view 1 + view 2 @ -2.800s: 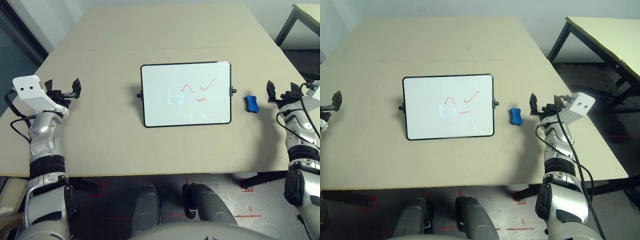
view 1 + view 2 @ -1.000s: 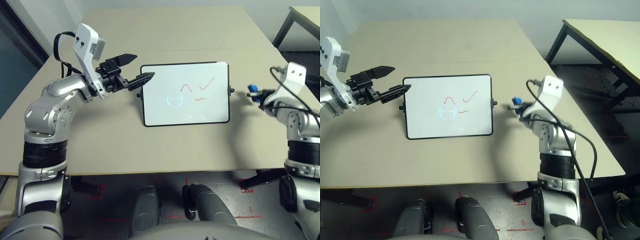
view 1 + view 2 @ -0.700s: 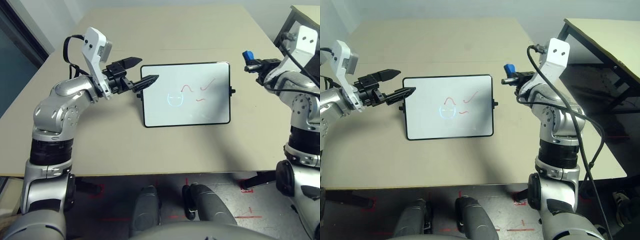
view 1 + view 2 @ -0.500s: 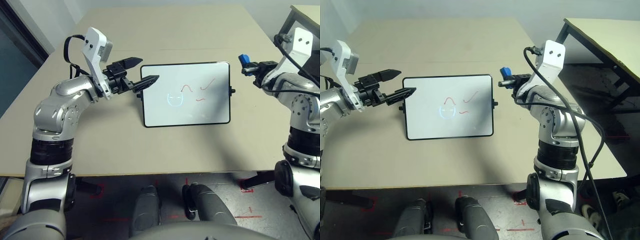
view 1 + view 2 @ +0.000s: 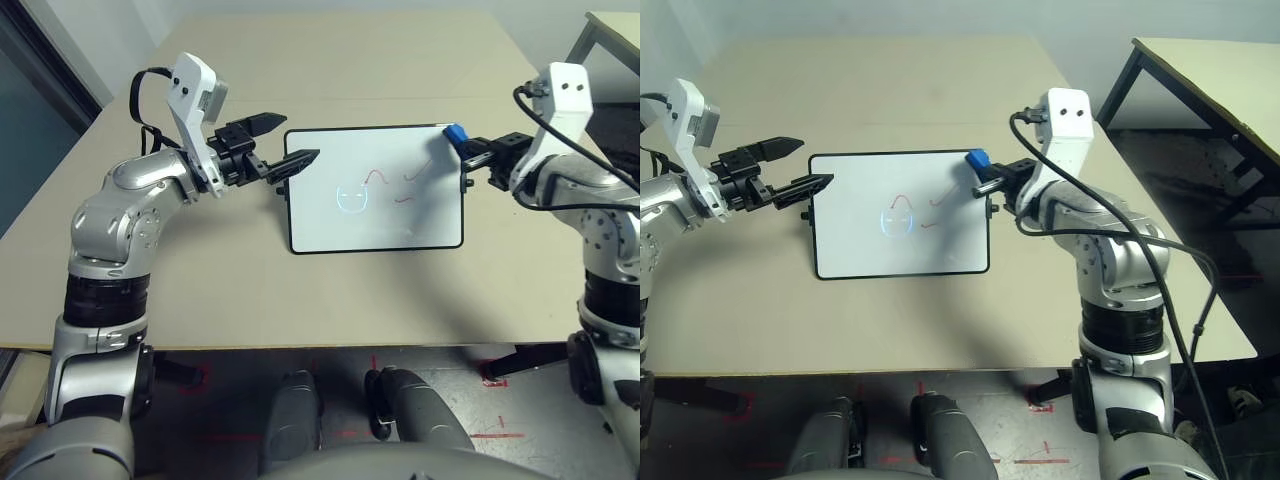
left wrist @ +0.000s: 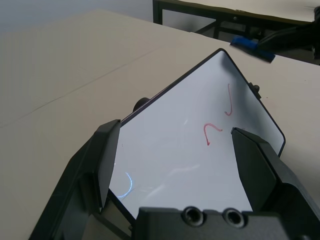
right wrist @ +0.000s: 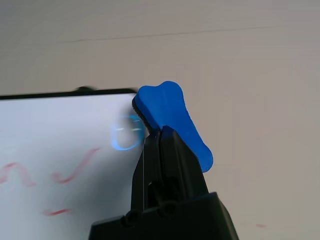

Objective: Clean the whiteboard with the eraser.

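The blue eraser is crooked in the fingers of the robot's right gripper, so the robot should put it down beside the whiteboard and grip it straight before it wipes.
The whiteboard stands tilted mid-table, black-framed, with red squiggles and a blue ring of reflected light. My right gripper is shut on the blue eraser, held just above the board's far right corner. In the right wrist view the eraser sticks out past the closed fingers, over the board's edge. My left gripper hovers open at the board's far left corner. In the left wrist view its fingers straddle the board.
The tan table has a seam across it beyond the board and its front edge near me. A second table stands off to the right. Bare tabletop surrounds the board on all sides.
My right arm lifted the eraser off the table and swung it left, to above the board's right corner. My left arm rose from the table's left edge and moved across to the board's left corner.
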Motion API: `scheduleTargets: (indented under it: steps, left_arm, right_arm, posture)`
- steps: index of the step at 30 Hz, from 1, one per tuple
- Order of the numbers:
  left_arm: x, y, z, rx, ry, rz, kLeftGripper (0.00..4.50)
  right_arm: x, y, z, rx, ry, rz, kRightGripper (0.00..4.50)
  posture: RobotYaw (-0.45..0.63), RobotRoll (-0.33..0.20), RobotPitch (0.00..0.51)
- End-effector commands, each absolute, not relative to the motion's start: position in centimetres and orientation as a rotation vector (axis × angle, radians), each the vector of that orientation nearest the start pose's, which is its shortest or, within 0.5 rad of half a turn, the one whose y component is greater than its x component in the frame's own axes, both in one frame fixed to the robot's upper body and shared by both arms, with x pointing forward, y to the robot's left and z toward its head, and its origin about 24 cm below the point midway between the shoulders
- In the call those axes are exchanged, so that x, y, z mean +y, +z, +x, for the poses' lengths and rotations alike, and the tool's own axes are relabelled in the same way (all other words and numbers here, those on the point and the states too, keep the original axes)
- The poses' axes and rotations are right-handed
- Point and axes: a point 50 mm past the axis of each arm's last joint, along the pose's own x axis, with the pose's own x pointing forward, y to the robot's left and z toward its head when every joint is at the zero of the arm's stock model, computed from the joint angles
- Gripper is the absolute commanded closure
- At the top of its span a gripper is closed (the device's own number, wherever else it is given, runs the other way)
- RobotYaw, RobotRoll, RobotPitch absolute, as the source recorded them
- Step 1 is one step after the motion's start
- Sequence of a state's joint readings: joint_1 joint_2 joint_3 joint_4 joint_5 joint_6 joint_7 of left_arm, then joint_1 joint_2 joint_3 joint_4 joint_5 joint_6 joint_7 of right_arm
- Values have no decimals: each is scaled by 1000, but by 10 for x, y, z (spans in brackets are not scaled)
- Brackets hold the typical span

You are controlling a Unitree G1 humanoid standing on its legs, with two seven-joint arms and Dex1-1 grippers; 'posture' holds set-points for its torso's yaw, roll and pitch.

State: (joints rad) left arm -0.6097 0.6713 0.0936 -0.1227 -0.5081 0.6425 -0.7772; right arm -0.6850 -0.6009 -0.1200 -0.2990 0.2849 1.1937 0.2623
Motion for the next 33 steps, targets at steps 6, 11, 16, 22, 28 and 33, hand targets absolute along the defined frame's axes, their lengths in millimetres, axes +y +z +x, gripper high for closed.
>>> scheduleTargets:
  steps: [6,11,16,22,28,33]
  left_arm:
    - [191,227,310,-37,-852,218,0]
    - [190,228,311,-36,-858,219,0]
    - [190,227,310,-34,-856,218,0]
    - [192,227,308,-33,-845,219,0]
    - [193,226,307,-31,-839,221,0]
    - [194,225,307,-31,-834,222,0]
  right_arm:
    - [-236,191,296,445,23,-307,4492]
    - [-235,153,285,610,35,-282,4492]
    - [-244,123,284,693,5,-266,4492]
    - [-244,113,283,730,21,-215,4492]
    - [-247,123,285,713,28,-210,2899]
    - [-247,139,284,675,43,-234,1317]
  posture:
    - [-27,0,109]
    - [-23,0,112]
    - [-12,0,115]
    - [-1,0,118]
    - [0,0,119]
    - [-3,0,117]
